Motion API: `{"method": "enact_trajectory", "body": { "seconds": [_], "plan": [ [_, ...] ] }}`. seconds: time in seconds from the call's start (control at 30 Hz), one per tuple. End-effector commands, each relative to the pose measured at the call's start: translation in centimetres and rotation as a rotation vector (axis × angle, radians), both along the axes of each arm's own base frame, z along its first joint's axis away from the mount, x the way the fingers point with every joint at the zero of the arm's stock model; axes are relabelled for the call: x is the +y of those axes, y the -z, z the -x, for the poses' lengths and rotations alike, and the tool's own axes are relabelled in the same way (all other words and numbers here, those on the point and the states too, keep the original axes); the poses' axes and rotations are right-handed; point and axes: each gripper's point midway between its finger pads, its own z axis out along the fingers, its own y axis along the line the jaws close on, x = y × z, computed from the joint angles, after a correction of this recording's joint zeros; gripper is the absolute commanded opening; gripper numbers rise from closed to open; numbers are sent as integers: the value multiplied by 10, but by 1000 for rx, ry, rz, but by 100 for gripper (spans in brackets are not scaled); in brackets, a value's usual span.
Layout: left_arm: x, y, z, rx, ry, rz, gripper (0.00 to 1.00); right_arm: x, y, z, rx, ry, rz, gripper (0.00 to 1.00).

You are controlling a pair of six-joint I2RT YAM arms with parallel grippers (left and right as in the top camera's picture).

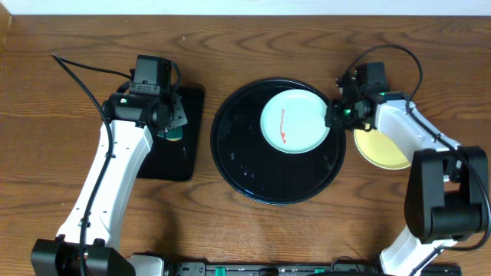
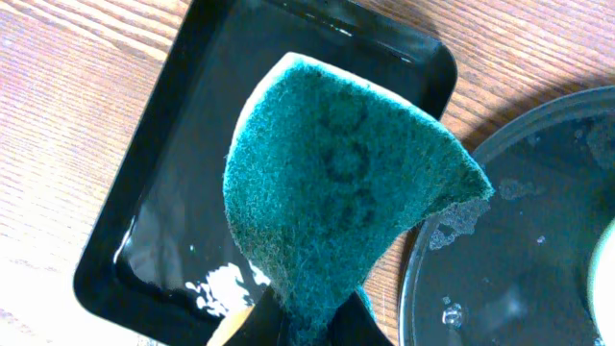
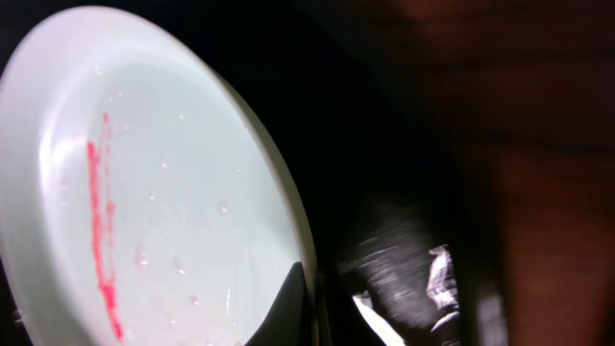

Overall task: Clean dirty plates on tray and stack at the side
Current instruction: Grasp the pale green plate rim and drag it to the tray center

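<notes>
The pale blue-green plate sits by the round tray's edge [image 1: 313, 88], so before wiping, my right gripper next moves it toward the tray's middle [image 1: 277, 144] and regrips the plate's rim.
A pale blue-green plate [image 1: 295, 121] with a red smear lies in the upper right part of the round black tray [image 1: 245, 165]. My right gripper [image 1: 335, 115] is shut on this plate's right rim; the right wrist view shows one finger over the plate [image 3: 144, 192] and the gripper [image 3: 317, 317] pinching the edge. A pale yellow plate [image 1: 381, 149] lies on the table just right of the tray. A third plate is not in view. My left gripper [image 1: 173, 123] is shut on a green sponge [image 2: 336, 183] held above the rectangular tray.
A smaller black rectangular tray [image 1: 180, 157] with water in it lies left of the round tray, and shows in the left wrist view [image 2: 154, 173]. The round tray's wet rim [image 2: 519, 259] is at that view's right. The table is brown wood.
</notes>
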Motion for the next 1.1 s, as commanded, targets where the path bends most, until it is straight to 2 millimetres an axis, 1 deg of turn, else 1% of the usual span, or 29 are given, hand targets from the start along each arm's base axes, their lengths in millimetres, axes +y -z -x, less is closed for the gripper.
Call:
{"method": "enact_trajectory", "body": {
  "seconds": [0.0, 0.2, 0.3, 0.4, 0.5, 0.6, 0.67, 0.77, 0.97, 1.07],
  "plan": [
    [2, -2, -4, -7, -5, -5, 8, 28, -26, 9, 18, 60, -69, 1],
    [2, -2, -4, -7, -5, -5, 8, 51, -10, 30, 121, 127, -26, 1],
    [2, -2, -4, -7, -5, -5, 8, 54, -1, 41, 161, 182, 43, 1],
    [2, -2, -4, -7, -5, -5, 8, 57, 3, 49, 168, 208, 100, 1],
    [2, -2, -4, -7, -5, -5, 8, 59, 4, 52, 170, 211, 120, 1],
    [2, -2, -4, -7, -5, -5, 8, 56, 5, 55, 178, 209, 135, 1],
    [2, -2, -4, -7, -5, -5, 8, 56, 5, 55, 163, 162, 146, 2],
    [2, -2, -4, -7, -5, -5, 8, 57, 5, 54, 147, 111, 159, 11],
    [1, -2, -3, -6, -1, -1, 8, 61, 7, 60, 175, 75, 134, 17],
    [-11, -1, -3, -1, 42, 48, 8, 61, 17, 67, 234, 105, 125, 23]
  ]
}}
